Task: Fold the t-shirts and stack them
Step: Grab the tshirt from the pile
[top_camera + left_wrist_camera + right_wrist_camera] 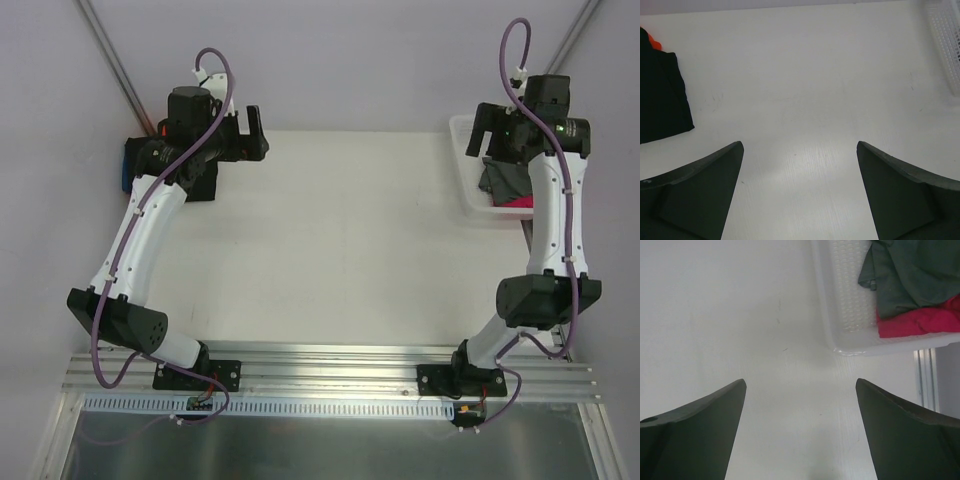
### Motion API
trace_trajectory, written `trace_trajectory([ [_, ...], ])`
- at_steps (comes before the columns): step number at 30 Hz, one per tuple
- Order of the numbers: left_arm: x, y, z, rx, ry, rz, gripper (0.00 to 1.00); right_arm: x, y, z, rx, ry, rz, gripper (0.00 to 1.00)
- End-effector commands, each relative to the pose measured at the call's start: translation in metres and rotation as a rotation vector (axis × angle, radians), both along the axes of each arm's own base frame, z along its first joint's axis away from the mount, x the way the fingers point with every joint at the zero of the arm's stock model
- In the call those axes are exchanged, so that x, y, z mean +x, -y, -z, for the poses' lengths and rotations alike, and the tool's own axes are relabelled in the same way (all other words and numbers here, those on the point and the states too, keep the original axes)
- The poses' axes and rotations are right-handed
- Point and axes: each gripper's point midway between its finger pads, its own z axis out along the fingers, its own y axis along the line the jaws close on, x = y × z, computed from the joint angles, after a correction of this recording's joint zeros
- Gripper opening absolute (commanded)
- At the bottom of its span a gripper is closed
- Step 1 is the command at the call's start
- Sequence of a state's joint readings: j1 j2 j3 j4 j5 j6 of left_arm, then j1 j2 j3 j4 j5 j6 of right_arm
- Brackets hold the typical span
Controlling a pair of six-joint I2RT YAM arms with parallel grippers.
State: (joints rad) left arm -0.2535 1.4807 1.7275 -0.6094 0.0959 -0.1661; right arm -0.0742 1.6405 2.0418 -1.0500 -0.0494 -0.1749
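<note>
My right gripper is on its way into the open white basket, with the dark grey t-shirt lying over the magenta-pink one. It should go in next and close on the top t-shirt.
A folded black t-shirt lies on the white table at the left, with a bit of orange cloth showing behind it. From above this stack sits mostly under my left arm, a blue edge showing at its side. A dark grey t-shirt and a magenta-pink one lie crumpled in the white basket. My left gripper is open over bare table, right of the stack. My right gripper is open too, hovering just left of the basket and holding nothing.
The white lattice basket stands at the table's far right corner, and its edge also shows in the left wrist view. A metal rail runs along the table's right side. Grey walls close in the back and sides.
</note>
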Motion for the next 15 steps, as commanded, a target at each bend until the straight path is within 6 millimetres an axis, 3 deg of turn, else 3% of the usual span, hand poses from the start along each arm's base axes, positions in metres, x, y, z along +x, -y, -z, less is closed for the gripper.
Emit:
trace_trajectory([
  [1,0.005,-0.007,-0.032,-0.018,0.089,-0.037,0.98,0.028,0.031,0.003,-0.161,0.021,0.04,0.95],
  [2,0.007,-0.009,-0.03,-0.008,0.087,-0.046,0.98,0.034,0.039,0.005,-0.19,0.031,0.053,0.93],
  [3,0.01,-0.012,-0.024,0.012,0.078,-0.062,0.98,0.054,0.046,-0.001,-0.248,0.089,0.037,0.92],
  [5,0.013,-0.014,-0.017,0.032,0.065,-0.068,0.99,0.072,0.051,0.01,-0.337,0.111,-0.038,0.92],
  [6,0.015,-0.015,-0.009,0.055,0.055,-0.061,0.99,0.093,0.057,0.007,-0.428,0.17,-0.092,0.92],
  [7,0.016,-0.015,-0.006,0.068,0.051,-0.053,0.99,0.102,0.064,0.024,-0.475,0.153,-0.101,0.92],
  [8,0.018,-0.015,-0.001,0.087,0.046,-0.045,0.99,0.112,0.073,0.027,-0.522,0.165,-0.084,0.92],
  [9,0.02,-0.017,0.001,0.117,0.049,-0.032,0.99,0.127,0.081,0.021,-0.57,0.206,-0.062,0.92],
  [10,0.02,-0.019,0.005,0.14,0.048,-0.031,0.99,0.143,0.089,0.051,-0.581,0.15,-0.052,0.93],
  [11,0.022,-0.02,0.012,0.166,0.037,-0.019,0.99,0.154,0.096,0.037,-0.591,0.181,-0.027,0.93],
  [13,0.025,-0.025,0.019,0.188,0.024,-0.041,0.99,0.175,0.11,0.071,-0.592,0.121,0.021,0.93],
  [15,0.026,-0.025,0.026,0.218,0.013,-0.019,0.99,0.187,0.113,0.074,-0.582,0.111,0.035,0.93],
])
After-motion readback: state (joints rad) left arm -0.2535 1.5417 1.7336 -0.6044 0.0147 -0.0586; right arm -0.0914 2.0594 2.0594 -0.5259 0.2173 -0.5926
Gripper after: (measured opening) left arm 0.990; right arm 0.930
